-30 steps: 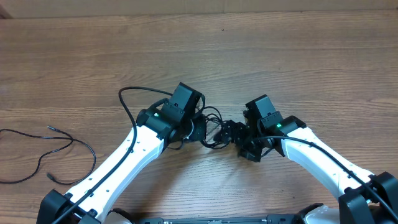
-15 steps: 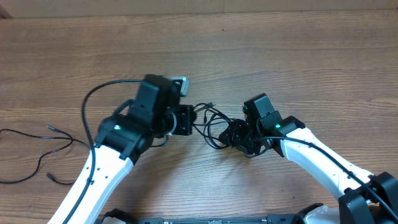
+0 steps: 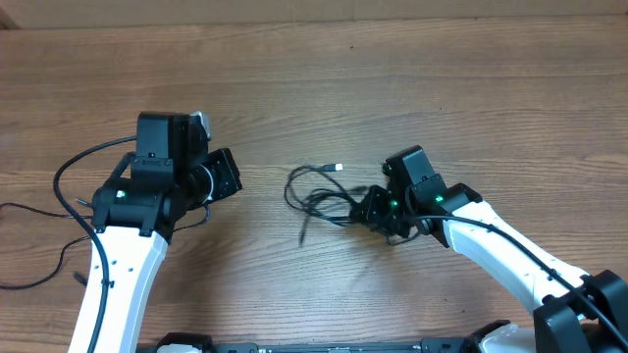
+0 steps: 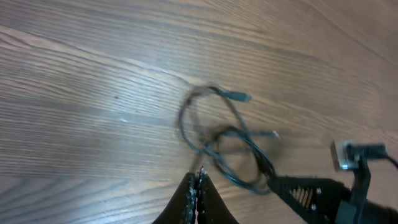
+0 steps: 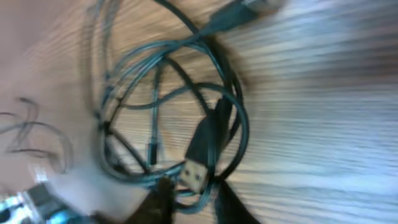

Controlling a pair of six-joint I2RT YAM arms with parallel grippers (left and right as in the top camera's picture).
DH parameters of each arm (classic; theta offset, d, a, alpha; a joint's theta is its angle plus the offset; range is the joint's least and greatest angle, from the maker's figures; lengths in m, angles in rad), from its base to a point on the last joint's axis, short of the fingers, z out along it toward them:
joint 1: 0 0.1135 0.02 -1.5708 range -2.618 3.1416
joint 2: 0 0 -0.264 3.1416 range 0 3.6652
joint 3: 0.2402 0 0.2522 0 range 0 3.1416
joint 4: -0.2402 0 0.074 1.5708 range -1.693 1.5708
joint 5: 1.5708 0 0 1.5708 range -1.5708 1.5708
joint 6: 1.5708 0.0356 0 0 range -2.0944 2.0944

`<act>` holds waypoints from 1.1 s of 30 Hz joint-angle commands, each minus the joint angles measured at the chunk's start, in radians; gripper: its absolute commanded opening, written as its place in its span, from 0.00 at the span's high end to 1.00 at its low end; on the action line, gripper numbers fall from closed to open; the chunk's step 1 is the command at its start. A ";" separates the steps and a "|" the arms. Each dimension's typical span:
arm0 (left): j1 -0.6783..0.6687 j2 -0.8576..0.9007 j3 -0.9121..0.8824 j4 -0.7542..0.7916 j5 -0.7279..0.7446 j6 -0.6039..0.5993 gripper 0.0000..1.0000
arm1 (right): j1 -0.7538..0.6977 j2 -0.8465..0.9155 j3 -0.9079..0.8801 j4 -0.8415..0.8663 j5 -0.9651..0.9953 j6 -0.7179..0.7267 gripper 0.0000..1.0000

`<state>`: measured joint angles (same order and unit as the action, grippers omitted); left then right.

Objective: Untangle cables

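Several crossed loops are bunched around the flat USB plug [image 5: 203,148] at my right gripper. Next, my left gripper takes loops at the tangle's opposite edge [image 3: 305,208] and lifts them.
A tangle of thin black cables [image 3: 319,196] lies at the table's middle, one small plug tip [image 3: 339,168] sticking out at the top. My right gripper [image 3: 376,208] sits at the tangle's right edge. In the right wrist view it [image 5: 189,190] is closing on several cable [image 5: 168,93] loops, with a flat USB plug [image 5: 196,171] between its fingers. My left gripper [image 3: 228,175] hangs well left of the tangle, shut. In the left wrist view it [image 4: 199,177] shows no gap, and the loops [image 4: 227,146] lie ahead. One loose cable [image 3: 29,207] lies far left.
The left arm's own thicker wire [image 3: 74,167] arcs beside its wrist. The right arm [image 4: 323,193] shows at the lower right of the left wrist view. The table's far edge runs along the top of the overhead view.
My left arm has swung left, away from the tangle, with its gripper shut throughout. The tangle has spread leftward. My right gripper is closing from wide open onto the loops.
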<state>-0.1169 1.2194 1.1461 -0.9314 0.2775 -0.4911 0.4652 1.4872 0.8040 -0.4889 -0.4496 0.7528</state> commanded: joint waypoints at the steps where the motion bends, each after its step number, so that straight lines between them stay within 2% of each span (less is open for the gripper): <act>1: -0.023 0.017 -0.021 0.000 0.027 -0.003 0.96 | 0.000 0.001 0.002 0.029 -0.102 -0.051 0.96; 6: -0.024 0.068 -0.060 0.000 0.041 -0.005 0.96 | 0.000 0.001 0.002 0.039 -0.150 -0.055 0.94; 7: -0.024 0.083 -0.069 0.001 0.057 -0.007 0.95 | 0.000 0.001 0.002 0.039 -0.133 -0.055 0.86; 8: -0.024 0.099 -0.077 0.000 0.077 -0.007 0.92 | 0.000 0.001 0.002 0.038 -0.109 -0.055 0.69; 9: -0.024 0.123 -0.084 -0.001 0.106 -0.007 0.90 | 0.000 0.001 0.002 0.034 -0.090 -0.054 0.63; 11: -0.035 0.166 -0.085 -0.008 0.176 -0.010 0.92 | 0.000 0.001 0.002 0.027 -0.082 -0.054 0.58; 14: -0.080 0.209 -0.086 -0.005 0.175 -0.013 0.96 | 0.000 0.001 0.002 0.013 -0.048 -0.054 0.53; 17: -0.152 0.220 -0.121 -0.045 0.039 -0.168 0.95 | 0.000 0.001 0.002 -0.036 0.000 -0.054 0.49; 20: -0.214 0.218 -0.187 -0.035 -0.049 -0.288 0.85 | 0.000 0.001 0.002 -0.085 0.043 -0.054 0.46; 21: -0.246 0.218 -0.239 0.019 -0.048 -0.307 0.75 | 0.000 0.001 0.002 -0.098 0.066 -0.054 0.46; 22: -0.267 0.218 -0.280 0.069 -0.026 -0.324 0.73 | 0.000 0.001 0.002 -0.106 0.083 -0.054 0.46; 25: -0.317 0.218 -0.382 0.195 0.034 -0.391 0.76 | 0.000 0.001 0.002 -0.104 0.098 -0.054 0.44; 26: -0.335 0.218 -0.411 0.239 0.042 -0.420 0.84 | 0.000 0.001 0.002 -0.103 0.111 -0.054 0.44; 28: -0.375 0.218 -0.446 0.316 0.075 -0.487 0.88 | 0.000 0.001 0.002 -0.103 0.124 -0.053 0.43; 32: -0.430 0.219 -0.455 0.388 0.061 -0.605 0.75 | 0.000 0.001 0.002 -0.087 0.124 -0.050 0.43; 33: -0.443 0.219 -0.455 0.399 0.045 -0.640 0.75 | 0.000 0.001 0.002 -0.085 0.124 -0.050 0.43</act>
<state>-0.5247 1.4403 0.6987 -0.5579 0.3298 -0.9787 0.4652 1.4879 0.8040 -0.5854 -0.3473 0.7025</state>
